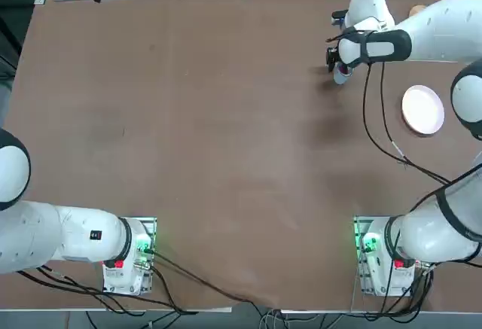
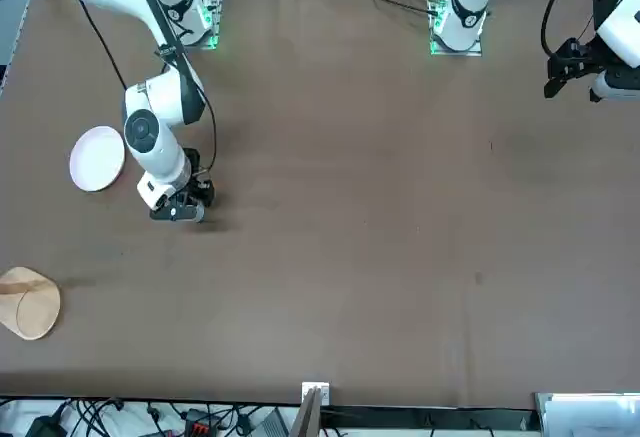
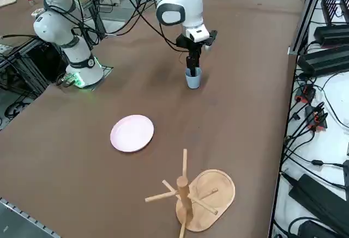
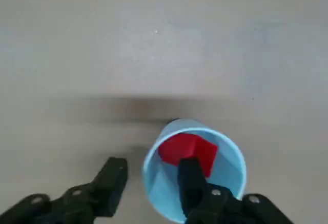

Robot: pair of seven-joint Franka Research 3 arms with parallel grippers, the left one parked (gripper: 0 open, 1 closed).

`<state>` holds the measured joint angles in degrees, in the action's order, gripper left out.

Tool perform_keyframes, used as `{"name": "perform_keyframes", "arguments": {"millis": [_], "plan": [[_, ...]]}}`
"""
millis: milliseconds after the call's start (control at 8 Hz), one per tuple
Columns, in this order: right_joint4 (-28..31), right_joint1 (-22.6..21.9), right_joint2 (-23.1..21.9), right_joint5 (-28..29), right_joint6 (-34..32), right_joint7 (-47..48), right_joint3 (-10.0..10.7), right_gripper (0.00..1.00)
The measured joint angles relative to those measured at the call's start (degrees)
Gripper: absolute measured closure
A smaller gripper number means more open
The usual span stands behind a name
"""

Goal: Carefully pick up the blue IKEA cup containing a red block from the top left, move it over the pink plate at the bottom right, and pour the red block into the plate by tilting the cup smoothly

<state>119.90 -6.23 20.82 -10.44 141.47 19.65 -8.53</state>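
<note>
The red block [image 4: 188,149] has open space [image 4: 226,170] beside it. The block will slide out and leave the blue IKEA cup empty when I tilt the cup.
The blue IKEA cup [image 4: 228,170] stands upright on the brown table, with the red block [image 4: 187,149] lying inside it. My right gripper [image 4: 154,171] is down over the cup's rim and open. One finger [image 4: 190,178] reaches inside the cup and the other finger [image 4: 115,175] is outside, a small gap off the wall. The right side view shows the gripper [image 3: 192,66] pointing straight down into the cup [image 3: 192,79]. The pink plate [image 3: 132,133] lies flat nearer that camera; in the top view this plate [image 1: 422,109] lies right of the cup [image 1: 341,76] and nearer the arms' bases.
A tan wooden peg stand [image 3: 191,194] on an oval base sits beyond the plate near the table's right edge. The same stand [image 2: 28,302] shows in the front view. Cables and power strips [image 3: 322,58] run along the far side.
</note>
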Motion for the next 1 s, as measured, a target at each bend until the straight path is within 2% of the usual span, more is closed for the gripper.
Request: {"name": "perform_keyframes", "arguments": {"millis": [125, 250, 375, 500, 625, 1000], "plan": [[0.00, 0.01, -0.26, 0.13, -0.01, 0.51, 0.00, 0.57], [0.00, -0.01, -0.33, 0.21, -0.01, 1.02, -0.02, 0.59], [0.01, -0.02, -0.29, 0.26, -0.01, 1.90, -0.02, 0.78], [0.03, -0.03, -0.23, 0.28, -0.01, 3.06, -0.05, 0.91], [0.01, -0.02, -0.27, 0.28, -0.02, 3.52, -0.04, 0.98], [0.01, 0.02, -0.41, 0.28, -0.11, 3.93, 0.01, 0.98]]}}
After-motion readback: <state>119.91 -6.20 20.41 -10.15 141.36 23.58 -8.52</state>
